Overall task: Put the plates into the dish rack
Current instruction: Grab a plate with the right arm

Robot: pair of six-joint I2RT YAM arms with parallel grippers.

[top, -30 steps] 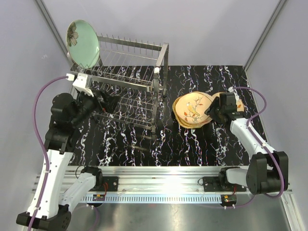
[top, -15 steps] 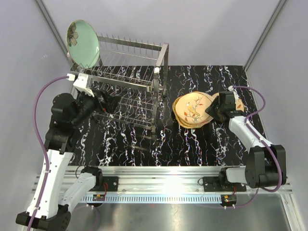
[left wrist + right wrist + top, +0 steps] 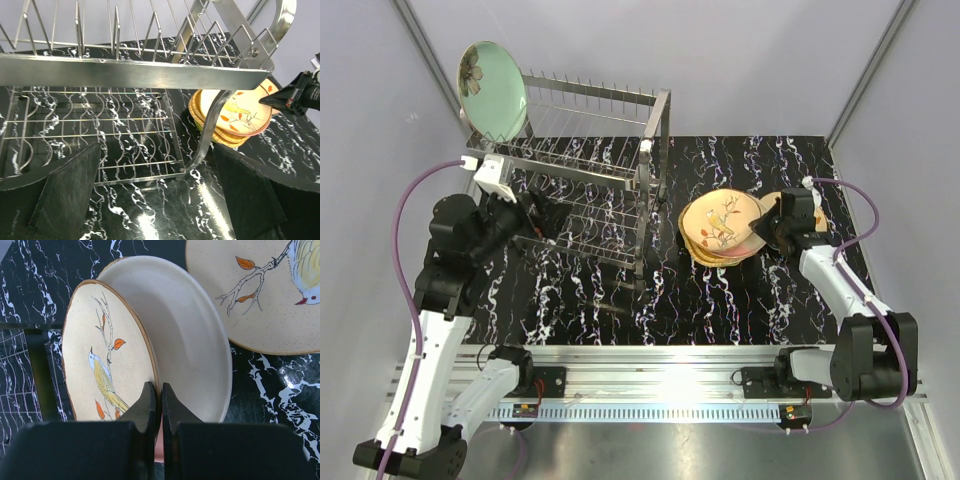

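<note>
One rim of the bird plate [image 3: 757,211] is in my right gripper, so my left gripper should keep going toward the free opposite rim [image 3: 686,225] until its fingers close there.
The dish rack [image 3: 582,170] stands at the back left, with a mint-green flower plate [image 3: 492,90] upright at the left end of its top tier. Right of the rack lies a stack of plates [image 3: 705,250]. Its top plate, beige with a bird [image 3: 722,222], is tipped up at its right rim. My right gripper [image 3: 160,390] is shut on that rim of the bird plate [image 3: 105,365]; a cream plate [image 3: 192,340] lies just under it. My left gripper [image 3: 160,200] hangs open with nothing between its fingers, in front of the rack's lower tier [image 3: 100,135].
Another bird plate [image 3: 265,290] lies beside the stack, partly under my right arm [image 3: 825,265]. The rack's end post [image 3: 212,125] stands between my left gripper and the plate stack [image 3: 235,122]. Grey walls close in the black marbled table [image 3: 720,310].
My right gripper has closed onto the rim of the top bird plate, which now sits slightly tipped. The left arm has shifted only a little.
</note>
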